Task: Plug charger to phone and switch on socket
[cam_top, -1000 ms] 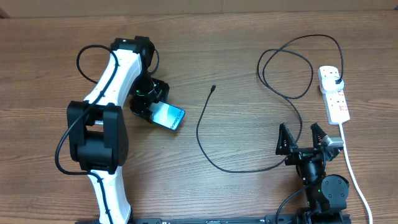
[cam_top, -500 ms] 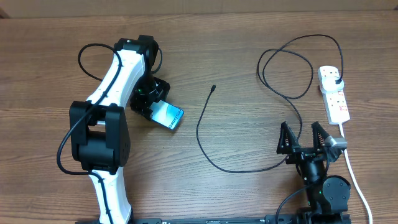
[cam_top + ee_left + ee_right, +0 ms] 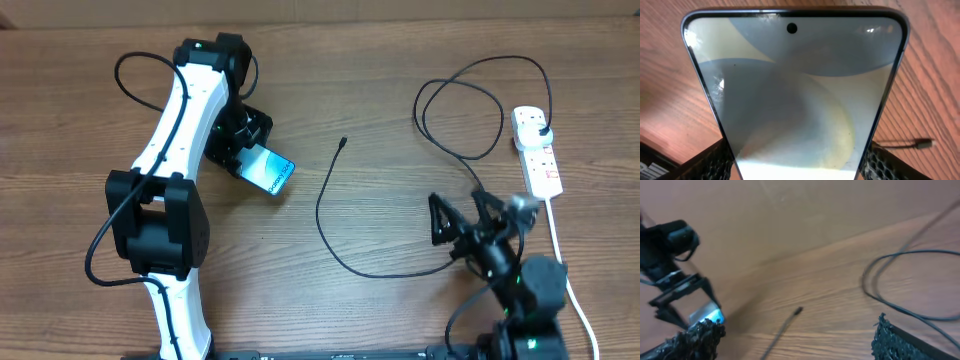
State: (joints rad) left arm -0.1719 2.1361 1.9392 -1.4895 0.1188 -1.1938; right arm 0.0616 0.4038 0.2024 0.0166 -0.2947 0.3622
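Observation:
The phone's loose end (image 3: pixel 278 180) sticks out past my left gripper, so I keep my open right gripper moving toward the phone until its fingers grip that end (image 3: pixel 284 173).
My left gripper (image 3: pixel 240 150) is shut on the phone (image 3: pixel 268 173), which it holds tilted over the left half of the table. The lit screen fills the left wrist view (image 3: pixel 795 95) between the two jaws. The charger (image 3: pixel 325 215) is a thin black cable curving over the middle of the table. Its connector tip (image 3: pixel 343 142) lies right of the phone and shows in the left wrist view (image 3: pixel 922 144) and the right wrist view (image 3: pixel 798 311). Its plug (image 3: pixel 541 130) sits in the white socket (image 3: pixel 536 152) at the far right. My right gripper (image 3: pixel 462 215) is open and empty near the cable's lower loop.
The socket's white lead (image 3: pixel 562 262) runs down the right side to the front edge. The black cable makes loose loops (image 3: pixel 460 115) at the back right. The left arm's own black cable (image 3: pixel 135 85) arcs at the back left.
My left gripper has lifted and shifted the phone slightly back. My right gripper has swung left toward the cable's lower loop.

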